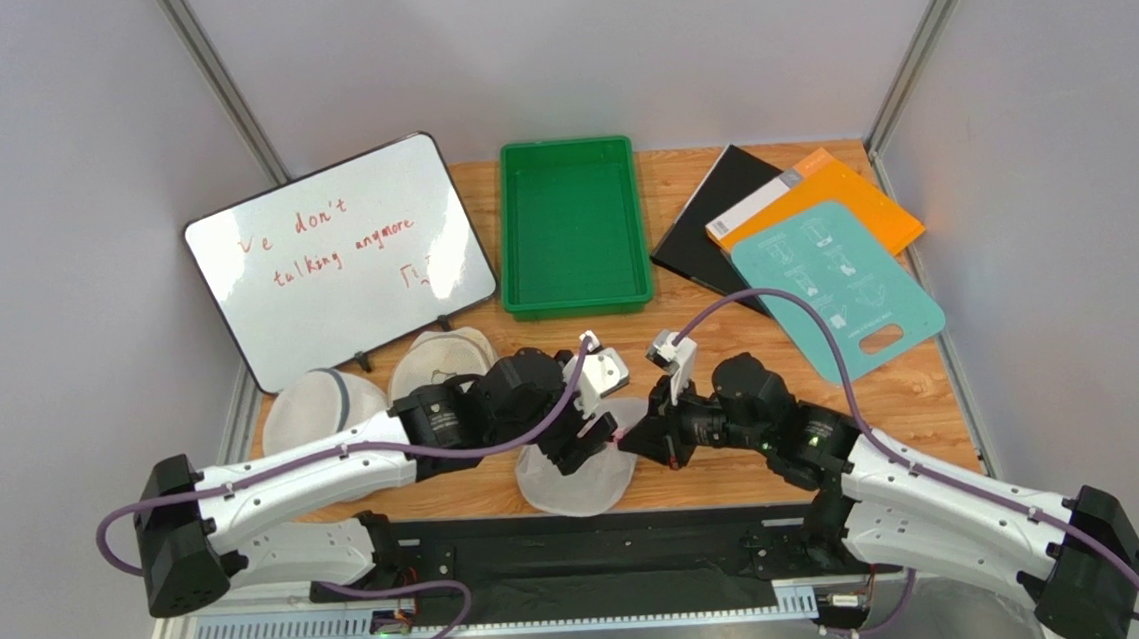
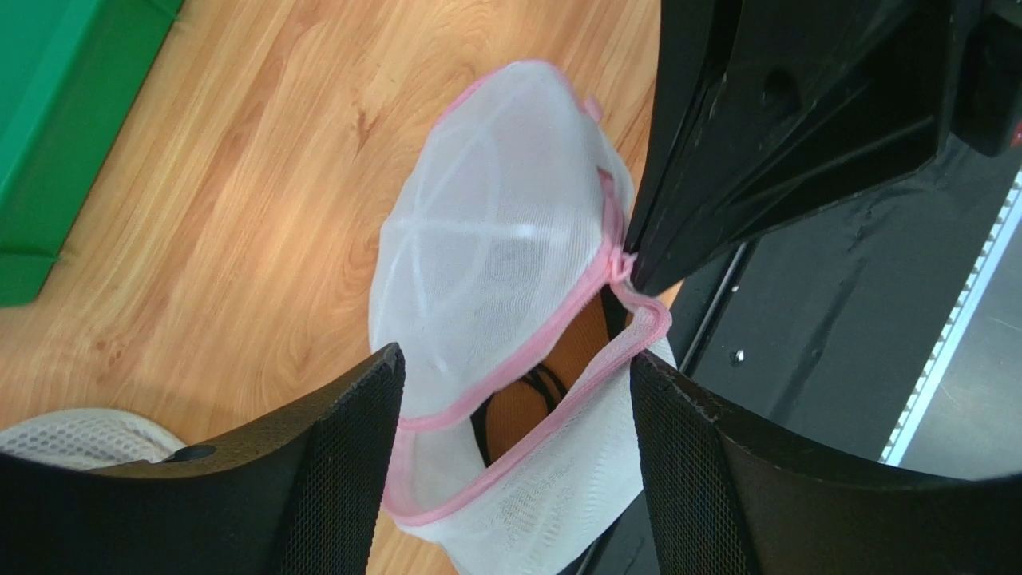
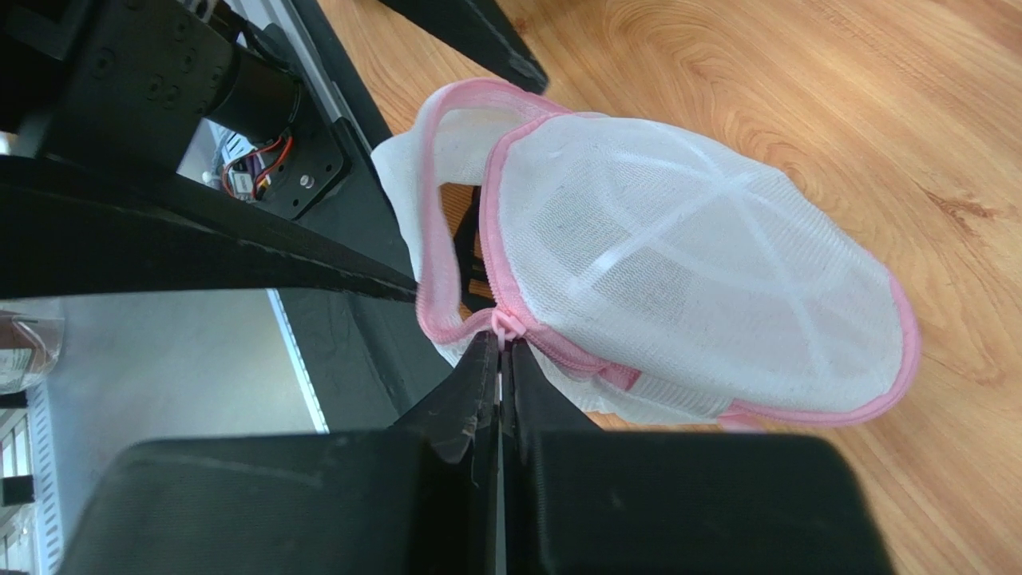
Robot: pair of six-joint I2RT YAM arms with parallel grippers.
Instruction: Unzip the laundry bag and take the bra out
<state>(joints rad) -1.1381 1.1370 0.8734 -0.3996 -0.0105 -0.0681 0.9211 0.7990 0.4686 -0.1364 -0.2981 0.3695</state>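
I should hold the bag's lower pink edge [image 2: 420, 513] with my left gripper while my right gripper lifts the bag's top, because the laundry bag's top [image 2: 492, 228] is covering most of the bra.
The laundry bag [image 2: 492, 240], white mesh with pink trim, lies at the table's near edge [image 1: 580, 484]. Its zipper is partly undone and the mouth gapes. Inside, the brown bra [image 2: 573, 353] with black straps shows through the gap. My left gripper [image 2: 516, 359] is open, its fingers [image 2: 348, 467] on either side of the bag's open mouth. My right gripper [image 3: 502, 342] is shut on the pink zipper pull [image 3: 503, 321] at the bag's rim. The bag's dome [image 3: 696, 276] lies beyond it. In the top view the two grippers, left [image 1: 595, 441] and right [image 1: 638, 438], meet over the bag.
A whiteboard [image 1: 338, 261] stands at the back left and a green tray [image 1: 578, 306] at the back centre. Black, orange and teal sheets [image 1: 828, 264] lie at the back right. Two plain white mesh bags [image 1: 318, 405] [image 1: 440, 362] lie behind and partly under the left arm. A black strip [image 1: 577, 545] edges the table.
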